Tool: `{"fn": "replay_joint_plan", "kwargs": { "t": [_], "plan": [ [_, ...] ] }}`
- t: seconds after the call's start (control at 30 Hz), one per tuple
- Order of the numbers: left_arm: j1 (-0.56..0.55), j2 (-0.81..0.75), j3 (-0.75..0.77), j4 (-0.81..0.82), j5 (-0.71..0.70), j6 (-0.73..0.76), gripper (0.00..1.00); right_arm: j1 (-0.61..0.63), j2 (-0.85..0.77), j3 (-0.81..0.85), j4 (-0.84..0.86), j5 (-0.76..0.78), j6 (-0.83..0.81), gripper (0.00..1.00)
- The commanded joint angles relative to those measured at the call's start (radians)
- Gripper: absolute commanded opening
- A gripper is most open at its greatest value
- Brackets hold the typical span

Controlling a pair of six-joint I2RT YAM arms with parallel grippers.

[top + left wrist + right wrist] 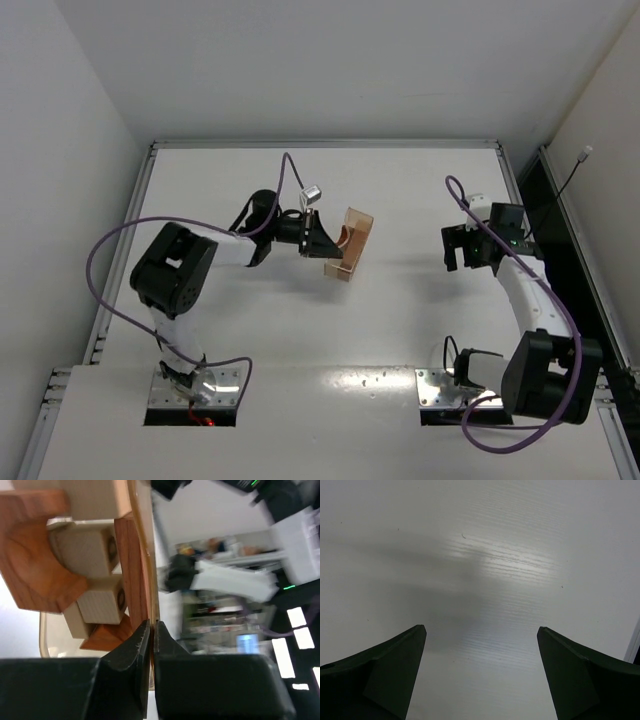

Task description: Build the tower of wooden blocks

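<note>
Next, my left gripper tips the tray (pixel 358 224) further over and pours out the wood blocks (pixel 85 550) before building the tower, because the blocks sit packed inside the tipped tray.
My left gripper (pixel 328 243) is shut on the thin rim of a clear plastic box (pixel 356 240) and holds it tipped on its side above the table. In the left wrist view the jaws (pixel 151 625) pinch that rim (pixel 148 575). The wood blocks lie packed against the box: a reddish-brown arched piece (pixel 32 567), two pale cubes (pixel 82 550) (pixel 100 605), a reddish bar (pixel 131 565) and a reddish wedge (pixel 107 636). My right gripper (pixel 467 252) is open and empty over bare table at the right; its fingers (pixel 395 665) frame only white surface.
The white table (pixel 400 330) is fenced by white walls at the back and left. A dark gap and rail (pixel 560 230) run along the right edge. The arm bases (pixel 195 385) sit at the near edge.
</note>
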Motion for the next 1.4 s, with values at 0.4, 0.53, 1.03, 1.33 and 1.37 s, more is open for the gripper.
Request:
{"fn": "replay_joint_plan", "kwargs": {
  "t": [0.4,0.53,1.03,1.33,1.37],
  "plan": [
    [0.079,0.262,0.025,1.238,-0.016,-0.807,0.0,-0.003,0.026,0.054,0.005,-0.019,0.008,0.9],
    [0.079,0.295,0.016,1.238,-0.053,-0.821,0.0,-0.003,0.037,0.054,0.005,-0.019,0.008,0.9],
    [-0.026,0.157,-0.183,1.238,-0.153,-0.84,0.0,-0.003,0.037,0.063,-0.005,-0.001,-0.001,0.9],
    [-0.073,0.129,-0.15,1.209,-0.096,-0.803,0.0,-0.003,0.037,0.063,-0.005,-0.001,-0.001,0.9],
    [-0.048,0.155,-0.168,1.247,-0.108,-0.854,0.0,-0.003,0.037,0.063,-0.005,-0.001,-0.001,0.9]
  ]
}}
